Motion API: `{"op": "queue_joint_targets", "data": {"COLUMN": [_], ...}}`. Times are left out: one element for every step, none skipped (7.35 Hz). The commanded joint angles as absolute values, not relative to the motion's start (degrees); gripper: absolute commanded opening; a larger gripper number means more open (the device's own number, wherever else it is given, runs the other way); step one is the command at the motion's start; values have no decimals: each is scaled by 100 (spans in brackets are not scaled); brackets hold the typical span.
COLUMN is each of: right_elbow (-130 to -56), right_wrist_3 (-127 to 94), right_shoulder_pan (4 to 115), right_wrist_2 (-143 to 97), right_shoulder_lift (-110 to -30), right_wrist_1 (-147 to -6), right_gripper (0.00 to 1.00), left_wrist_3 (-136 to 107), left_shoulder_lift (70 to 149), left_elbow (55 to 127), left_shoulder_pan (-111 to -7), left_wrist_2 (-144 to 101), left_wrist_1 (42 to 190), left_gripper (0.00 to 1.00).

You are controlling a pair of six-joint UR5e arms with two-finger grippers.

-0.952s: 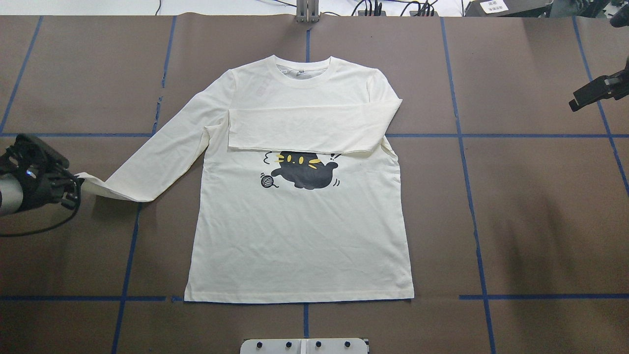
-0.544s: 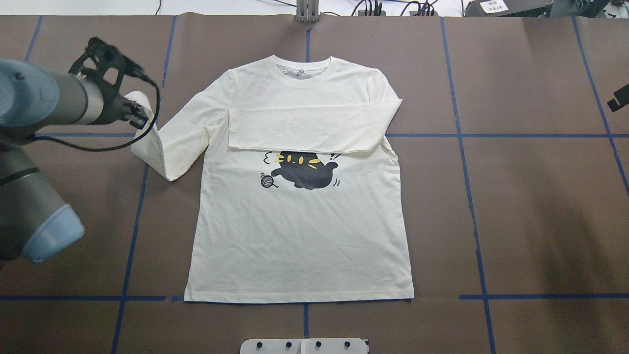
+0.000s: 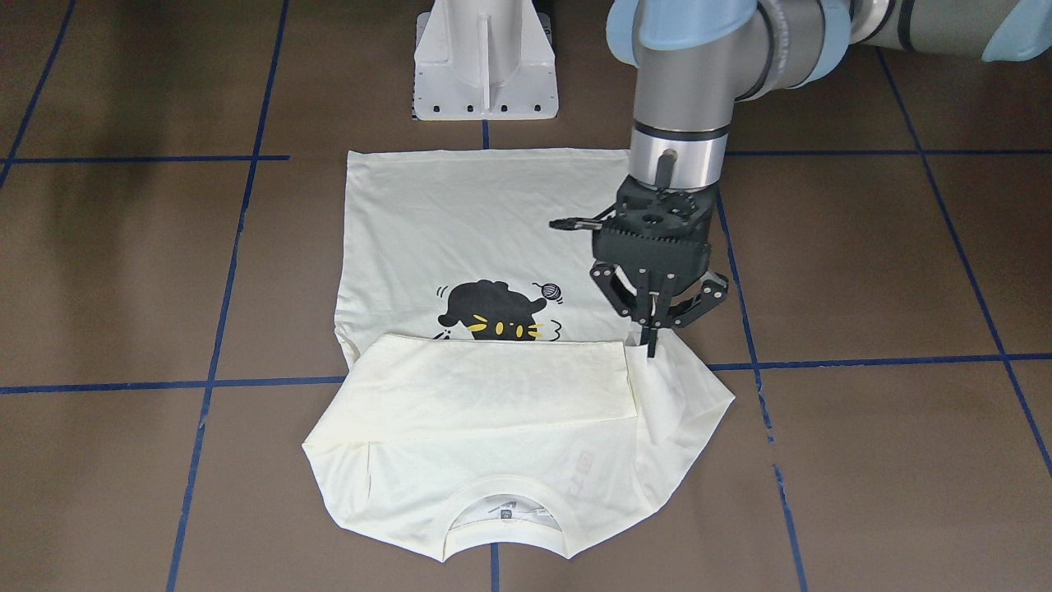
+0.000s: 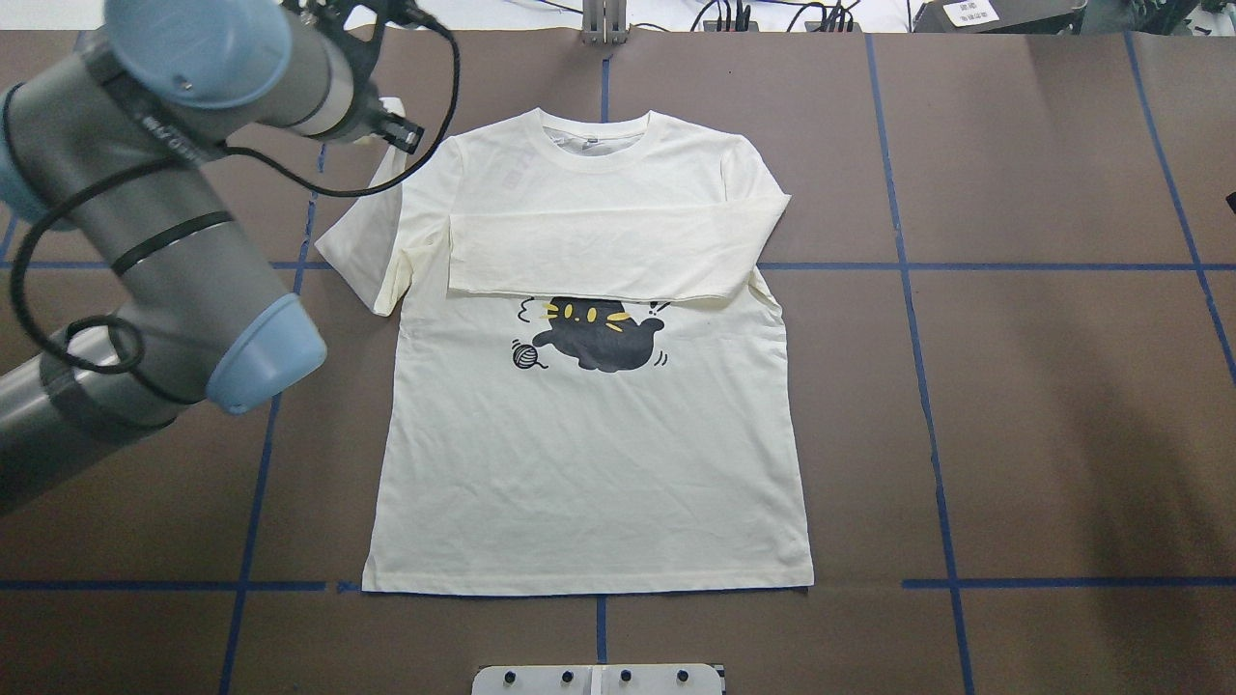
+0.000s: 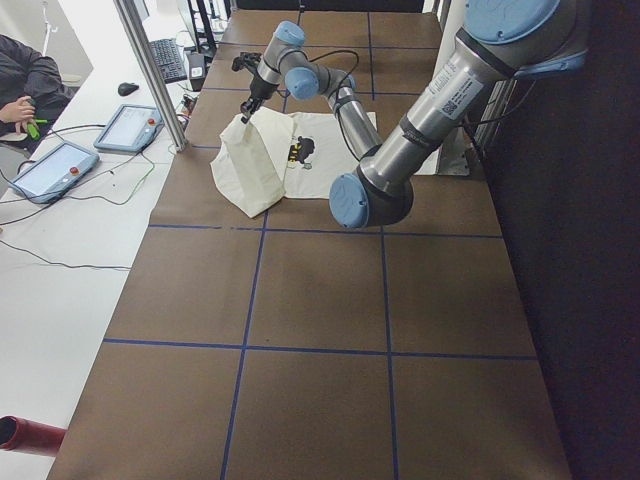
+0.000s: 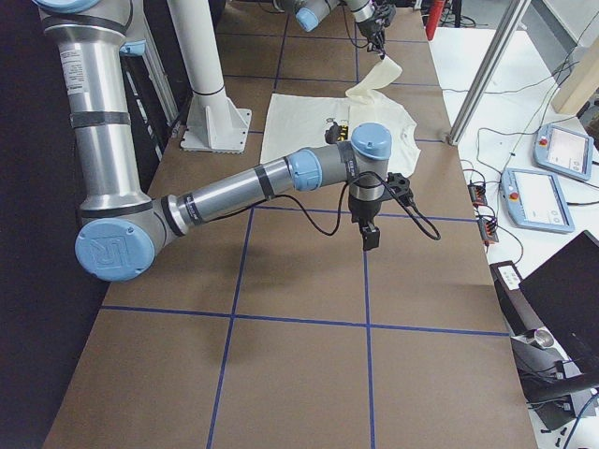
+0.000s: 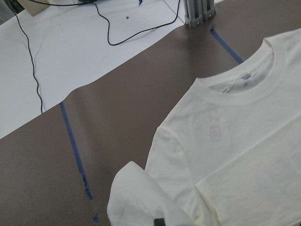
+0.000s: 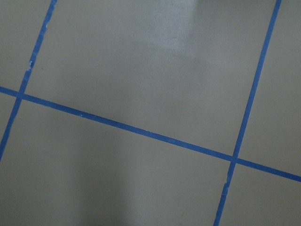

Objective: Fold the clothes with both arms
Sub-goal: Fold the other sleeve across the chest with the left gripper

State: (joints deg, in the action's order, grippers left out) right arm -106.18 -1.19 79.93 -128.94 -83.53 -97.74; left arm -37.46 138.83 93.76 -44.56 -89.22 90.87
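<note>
The folded sleeve [image 3: 508,385] lies flat across the chest, so the robot's left gripper should go on carrying the raised cuff over it and let go at the chest's opposite side [image 3: 394,363].
The cream long-sleeved T-shirt [image 4: 589,463] lies flat, print side up, with the black cat print [image 4: 599,333] showing and the collar [image 4: 599,145] at the far side. One sleeve [image 4: 599,251] lies folded across the chest. My left gripper [image 4: 391,121] is shut on the cuff of the other sleeve [image 4: 362,241] and holds it raised beside the shirt's shoulder; the front-facing view shows the left gripper [image 3: 652,341] pinching the cloth. My right gripper [image 6: 369,234] hangs over bare table beside the shirt; I cannot tell if it is open or shut.
The brown table [image 4: 1014,386] carries a grid of blue tape lines. The white pedestal base [image 3: 485,66] stands at the near edge behind the shirt's hem. A metal post [image 4: 603,21] stands at the far edge. A seated person [image 5: 25,85] and teach pendants [image 6: 538,196] are beyond it.
My left gripper has carried the sleeve cuff up from the table's left side to the far side, beside the shirt's shoulder. The right gripper has drawn off the overhead view's right edge.
</note>
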Motion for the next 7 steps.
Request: {"op": "queue_joint_targets", "data": {"right_elbow": [-10617, -10617, -10617, -10617, -10617, -10626, -10626], "right_wrist_3": [-123, -123, -132, -132, -132, -141, -158], "right_shoulder_pan": [7998, 7998, 7998, 7998, 7998, 7998, 7998], "right_wrist_2": [-12894, -12885, -12885, -12885, -12885, -12885, -12885], "right_shoulder_lift": [-8358, -8358, -8350, -8358, -8367, -8393, -8402], "right_wrist_1": [-9782, -9782, -9791, -9791, -9782, -9774, -9765], "right_gripper": [100, 100, 100, 100, 100, 100, 100], "left_wrist_3": [-4252, -4289, -4315, -4255, -4237, -4236, -4297], "left_shoulder_lift": [14850, 14888, 14915, 14976, 15011, 15116, 15309], "left_elbow": [8283, 8114, 7738, 7334, 7069, 6823, 6620], "left_shoulder_pan": [-3808, -3510, -3063, -2867, -2656, -2559, -2540], "left_wrist_2": [-7870, -7536, -6967, -6874, -6873, -6873, -6890], "left_wrist_1": [9175, 9506, 9980, 10463, 10851, 11133, 11162], "left_gripper": [0, 0, 0, 0, 0, 0, 0]}}
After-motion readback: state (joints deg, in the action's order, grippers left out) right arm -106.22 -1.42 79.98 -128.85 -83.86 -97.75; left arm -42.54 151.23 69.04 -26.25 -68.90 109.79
